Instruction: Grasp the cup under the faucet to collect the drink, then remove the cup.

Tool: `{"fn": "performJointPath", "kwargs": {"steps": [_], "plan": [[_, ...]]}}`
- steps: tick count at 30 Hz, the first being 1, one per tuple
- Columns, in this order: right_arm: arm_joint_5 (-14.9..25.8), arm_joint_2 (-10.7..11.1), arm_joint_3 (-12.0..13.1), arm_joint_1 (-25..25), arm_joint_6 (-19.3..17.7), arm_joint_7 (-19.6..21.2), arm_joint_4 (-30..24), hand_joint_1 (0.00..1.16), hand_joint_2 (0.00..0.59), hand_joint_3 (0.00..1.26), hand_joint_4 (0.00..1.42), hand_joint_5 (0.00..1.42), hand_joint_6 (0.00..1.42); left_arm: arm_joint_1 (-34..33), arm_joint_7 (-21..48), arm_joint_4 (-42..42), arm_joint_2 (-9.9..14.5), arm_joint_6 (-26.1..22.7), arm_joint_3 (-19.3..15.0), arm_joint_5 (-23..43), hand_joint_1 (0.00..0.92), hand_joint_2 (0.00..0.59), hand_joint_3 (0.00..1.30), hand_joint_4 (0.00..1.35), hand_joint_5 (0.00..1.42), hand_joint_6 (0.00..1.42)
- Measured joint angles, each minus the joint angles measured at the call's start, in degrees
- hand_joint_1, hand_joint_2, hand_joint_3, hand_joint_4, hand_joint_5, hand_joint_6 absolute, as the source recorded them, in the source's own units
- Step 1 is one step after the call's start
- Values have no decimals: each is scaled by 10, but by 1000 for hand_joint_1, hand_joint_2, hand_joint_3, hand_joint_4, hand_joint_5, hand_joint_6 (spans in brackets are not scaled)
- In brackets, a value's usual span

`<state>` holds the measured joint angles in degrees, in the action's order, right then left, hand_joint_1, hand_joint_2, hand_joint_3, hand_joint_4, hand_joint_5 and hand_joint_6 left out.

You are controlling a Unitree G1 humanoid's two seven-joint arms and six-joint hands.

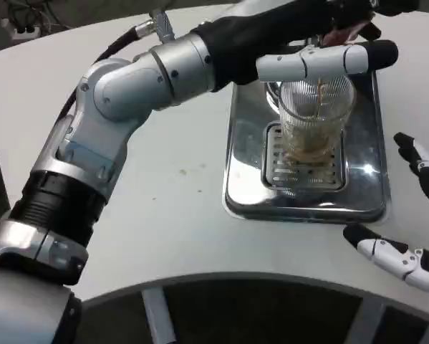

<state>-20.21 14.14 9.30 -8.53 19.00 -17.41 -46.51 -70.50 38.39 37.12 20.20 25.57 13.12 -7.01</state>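
I expect the cup point(314, 122) to hold deeper drink, still well below the cup's rim, when I lift it away, because a thin brown stream point(319, 97) is running.
A clear ribbed glass cup point(316, 122) stands on the grate of the silver drip tray point(246, 179), under the faucet point(343, 32), which is mostly hidden. A thin brown stream runs down into the cup, and brown drink lies in its bottom. My left arm reaches across from the left, and my left hand point(321, 63) is at the faucet's handle above the cup, with one white, black-tipped finger crossing in front of the rim in the view. My right hand point(397, 256) hovers at the tray's right front corner with its fingers spread, holding nothing and apart from the cup.
The drip tray sits on the white round table point(171, 193), whose curved front edge runs below it. My left forearm point(150, 75) spans the table's middle above the surface. Cables lie at the far back left.
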Motion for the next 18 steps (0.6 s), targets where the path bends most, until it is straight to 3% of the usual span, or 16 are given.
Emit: {"fn": "performJointPath", "kwargs": {"steps": [8, 18], "plan": [[-6, -25, -41, 52, -30, 82, 91, 707, 221, 0, 0, 4, 0, 0, -2, 0, 2, 5, 0, -3, 0, 121, 124, 55, 174, 156], [-5, -32, -76, 127, -54, 126, 174, 746, 210, 0, 0, 24, 0, 1, -3, -8, 6, 5, 3, -5, 0, 127, 124, 56, 174, 156]]}}
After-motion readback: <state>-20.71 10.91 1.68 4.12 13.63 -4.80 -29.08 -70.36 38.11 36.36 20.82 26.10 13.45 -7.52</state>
